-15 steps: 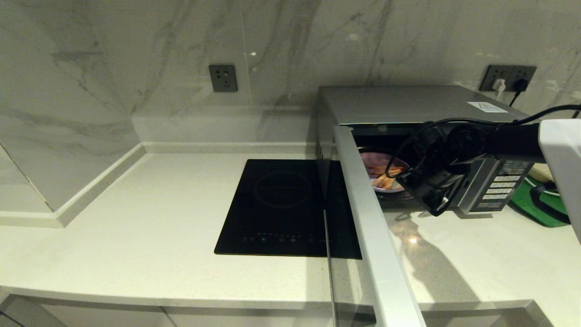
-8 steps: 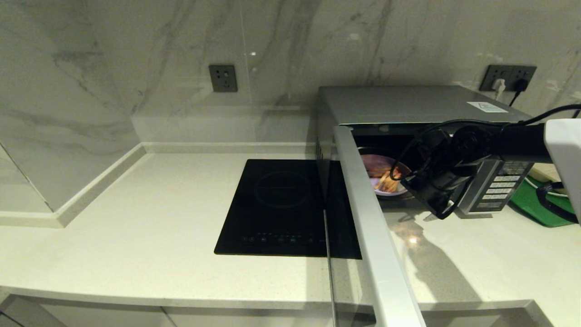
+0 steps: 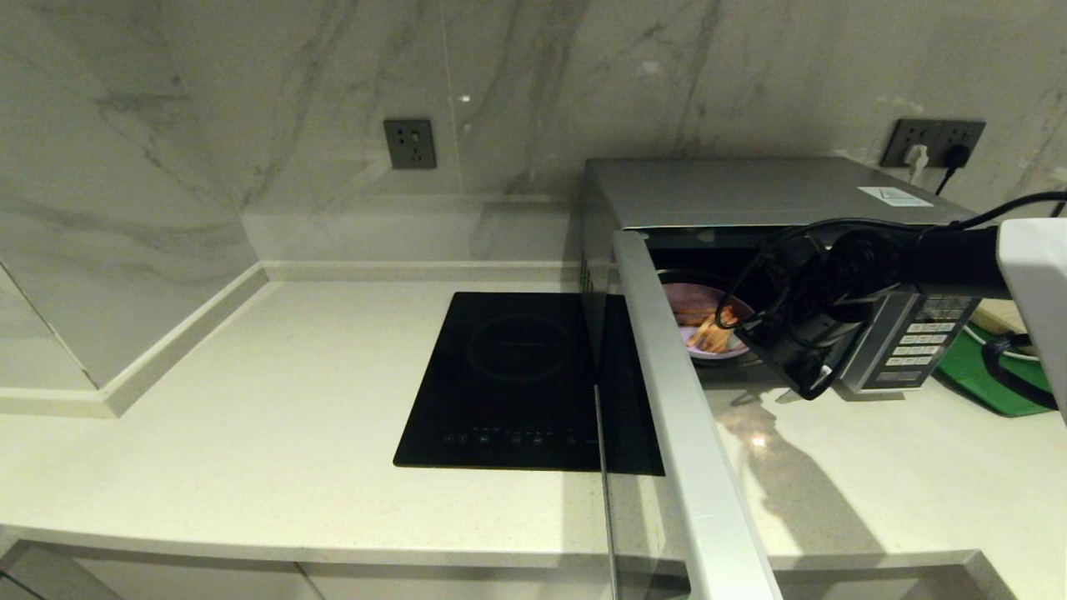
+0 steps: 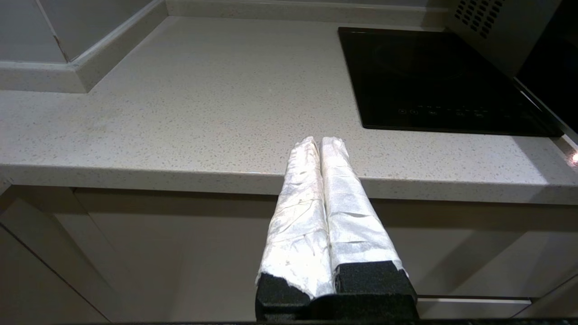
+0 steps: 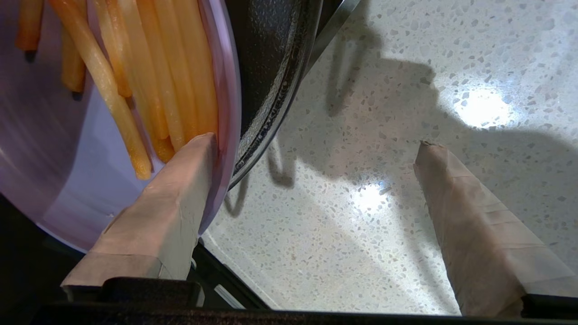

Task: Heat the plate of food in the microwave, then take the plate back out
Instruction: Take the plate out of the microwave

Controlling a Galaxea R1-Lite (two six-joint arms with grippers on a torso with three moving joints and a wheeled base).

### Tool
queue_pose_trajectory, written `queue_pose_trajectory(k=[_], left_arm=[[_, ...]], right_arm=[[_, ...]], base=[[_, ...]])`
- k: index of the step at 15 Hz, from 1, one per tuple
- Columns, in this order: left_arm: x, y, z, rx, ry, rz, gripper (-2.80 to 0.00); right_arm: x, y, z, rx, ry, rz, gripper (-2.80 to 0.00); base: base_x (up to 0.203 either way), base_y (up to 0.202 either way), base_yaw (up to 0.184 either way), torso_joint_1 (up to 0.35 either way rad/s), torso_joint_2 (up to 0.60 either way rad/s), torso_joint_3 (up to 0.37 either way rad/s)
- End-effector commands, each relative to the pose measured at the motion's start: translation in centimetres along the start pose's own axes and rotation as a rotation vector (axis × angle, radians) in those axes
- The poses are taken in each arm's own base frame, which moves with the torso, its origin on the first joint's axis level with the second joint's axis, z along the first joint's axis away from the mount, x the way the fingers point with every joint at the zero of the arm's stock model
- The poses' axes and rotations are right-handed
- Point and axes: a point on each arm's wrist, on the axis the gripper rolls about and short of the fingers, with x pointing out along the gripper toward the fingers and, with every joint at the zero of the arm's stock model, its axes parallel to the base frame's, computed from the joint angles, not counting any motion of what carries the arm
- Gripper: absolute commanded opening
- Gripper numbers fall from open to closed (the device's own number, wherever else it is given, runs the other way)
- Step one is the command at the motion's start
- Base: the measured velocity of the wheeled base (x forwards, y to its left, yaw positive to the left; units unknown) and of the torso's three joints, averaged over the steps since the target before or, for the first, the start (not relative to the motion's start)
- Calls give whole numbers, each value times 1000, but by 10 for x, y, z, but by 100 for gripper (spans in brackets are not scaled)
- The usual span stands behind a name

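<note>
I expect the fries [image 3: 712, 331] to stay in place when I carry the lilac plate out by its edge, because they lie low inside the plate's raised rim [image 5: 230, 81].
The silver microwave [image 3: 750, 192] stands with its door [image 3: 675, 400] swung wide open towards me. Inside, the lilac plate of food [image 3: 704, 321] rests on the dark glass turntable [image 5: 271, 67], orange-yellow fries [image 5: 149, 81] lying across the plate [image 5: 54, 171]. My right gripper [image 5: 316, 142] is open at the oven mouth. One of its fingers [image 5: 171, 207] lies over the plate's near rim, and the other hangs above the speckled counter outside. My left gripper [image 4: 320, 141] is shut and empty, parked low in front of the counter edge.
A black induction hob [image 3: 517, 375] lies left of the microwave, partly behind the open door, which juts out past the counter's front edge. The button panel [image 3: 917, 342] sits behind my right arm. A green tray [image 3: 992, 383] with cables lies at the far right.
My right arm has shifted only slightly at the oven mouth. Its gripper stays open at the plate's rim, and the plate has not visibly moved.
</note>
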Motion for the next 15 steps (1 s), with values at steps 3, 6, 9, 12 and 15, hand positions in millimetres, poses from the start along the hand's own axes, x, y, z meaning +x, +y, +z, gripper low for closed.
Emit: queue_pose_trajectory(k=[3, 6, 9, 12, 15], left_arm=[[0, 0, 0, -1, 0, 0, -280], [0, 0, 0, -1, 0, 0, -280], [0, 0, 0, -1, 0, 0, -280], [0, 0, 0, -1, 0, 0, -280], [0, 0, 0, -1, 0, 0, -280]], right_arm=[[6, -1, -1, 4, 7, -15, -280], [5, 0, -1, 5, 4, -9, -280], [-6, 10, 8, 13, -27, 49, -280], [-13, 13, 13, 17, -46, 83, -280], [-6, 11, 17, 30, -45, 70, -280]], base=[[0, 0, 0, 0, 0, 0], [0, 0, 0, 0, 0, 0], [0, 0, 0, 0, 0, 0], [0, 0, 0, 0, 0, 0], [0, 0, 0, 0, 0, 0]])
